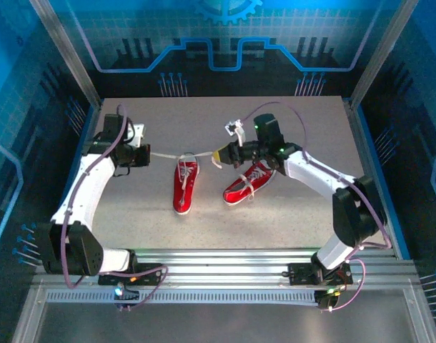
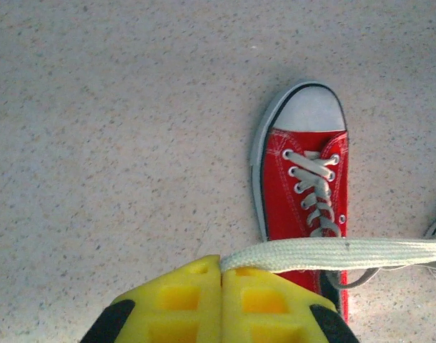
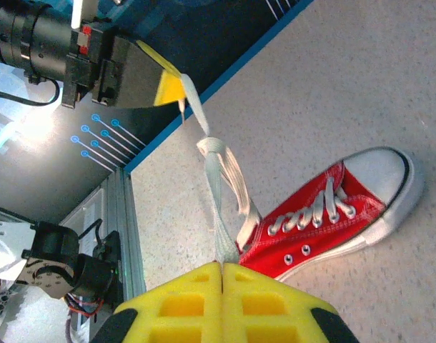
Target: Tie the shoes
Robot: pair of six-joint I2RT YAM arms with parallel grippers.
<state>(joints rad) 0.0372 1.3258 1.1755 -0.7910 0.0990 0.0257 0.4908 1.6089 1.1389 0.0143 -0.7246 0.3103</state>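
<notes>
I keep pulling down with my right gripper while the lace's knot is over its shoe and each gripper has an end, until the knot meets the shoe, then let go.
Two red shoes lie mid-table, the left shoe and the right shoe. A white lace stretches taut in the air between both grippers, above the left shoe's opening. My left gripper is shut on one end of the lace, pinched at the yellow fingertips, with the left shoe below. My right gripper is shut on the other end. A knot hangs in the lace halfway to the left gripper, with strands dropping to the shoe.
The right arm's forearm passes by the toe of the right shoe. The table's left edge and blue wall lie just behind the left gripper. A metal rail borders the near edge.
</notes>
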